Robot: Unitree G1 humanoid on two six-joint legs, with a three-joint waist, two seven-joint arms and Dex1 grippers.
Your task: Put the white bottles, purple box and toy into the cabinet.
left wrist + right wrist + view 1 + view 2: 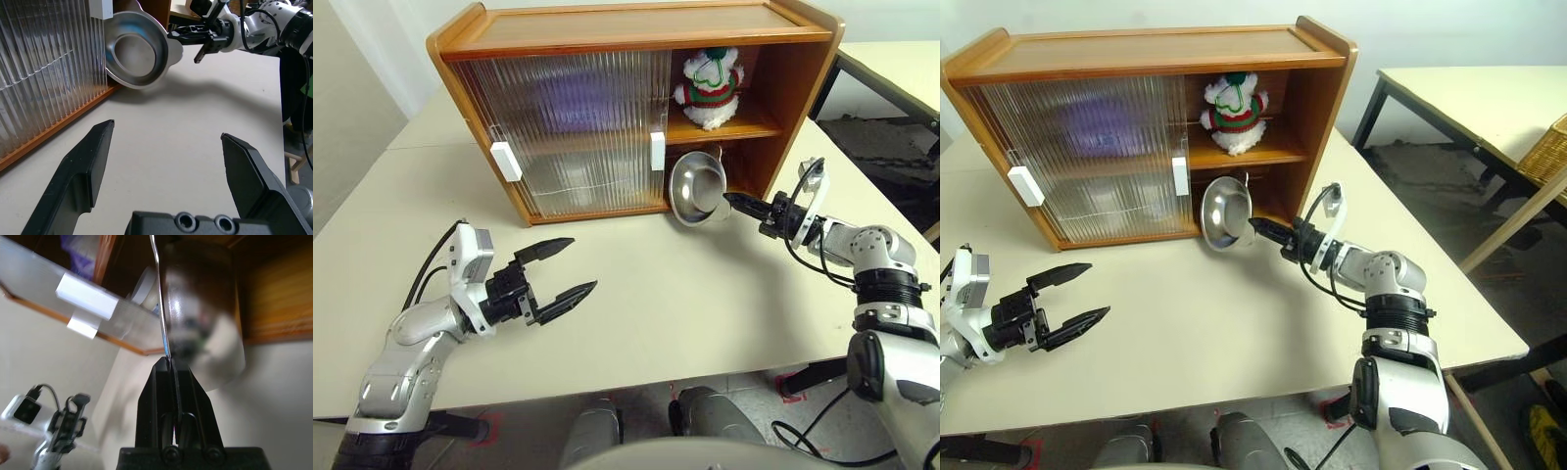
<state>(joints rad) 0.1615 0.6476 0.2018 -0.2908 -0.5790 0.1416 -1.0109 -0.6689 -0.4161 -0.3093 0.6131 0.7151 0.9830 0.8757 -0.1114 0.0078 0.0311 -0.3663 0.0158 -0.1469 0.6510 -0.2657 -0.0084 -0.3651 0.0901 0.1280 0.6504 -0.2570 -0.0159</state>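
Note:
The steel bowl (697, 188) is tilted at the lower shelf's clear opening (740, 168), so my right gripper should keep pushing it in until all of the bowl sits inside, then let go.
The wooden cabinet (607, 34) stands at the back of the table, its two ribbed doors slid to the left. The toy (710, 88) sits on the open upper shelf at the right. The purple box (578, 103) shows as a purple blur behind the doors. A shiny steel bowl (695, 191) is tilted on edge at the opening of the lower shelf, and my right gripper (732, 201) is shut on its rim. My left gripper (580, 264) hangs open over the table's front left, empty. A white rounded shape (144, 286) behind the door edge may be one of the white bottles; I cannot tell.
White door handles (506, 162) (657, 152) stick out from the doors. Bare tabletop (656, 294) lies between the grippers. A second table (1469, 98) with a wicker basket (1547, 152) stands to the right across a gap.

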